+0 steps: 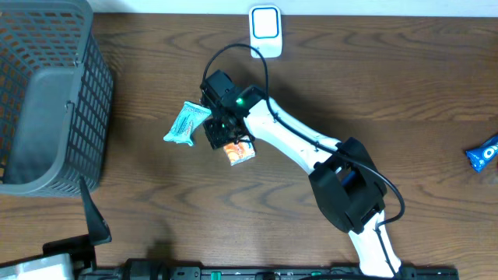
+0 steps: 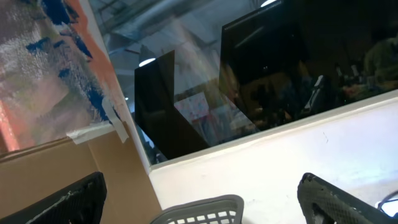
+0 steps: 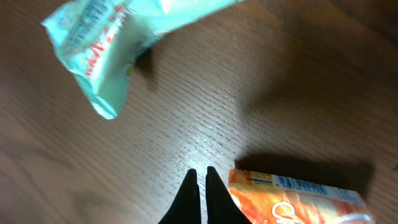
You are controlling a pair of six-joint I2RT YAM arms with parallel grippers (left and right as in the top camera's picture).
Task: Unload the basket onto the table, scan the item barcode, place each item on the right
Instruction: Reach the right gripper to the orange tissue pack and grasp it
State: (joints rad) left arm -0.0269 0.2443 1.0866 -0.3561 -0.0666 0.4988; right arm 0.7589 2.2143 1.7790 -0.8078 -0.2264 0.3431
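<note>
My right gripper's fingers are closed next to the orange packet's corner. My right gripper should open, turn to line up with the packet and put a finger on each side of its middle.
An orange packet lies on the wooden table with a barcode showing along its top edge. My right gripper is shut with nothing between its fingers, right beside the packet's left edge. From overhead, the right gripper hovers between the orange packet and a teal packet. The teal packet lies up and to the left in the right wrist view. A white scanner sits at the table's far edge. My left gripper is open and empty, pointing up at the room.
A grey mesh basket stands at the left; its rim shows between the left fingers. A blue packet lies at the right edge. The left arm rests at the front left corner.
</note>
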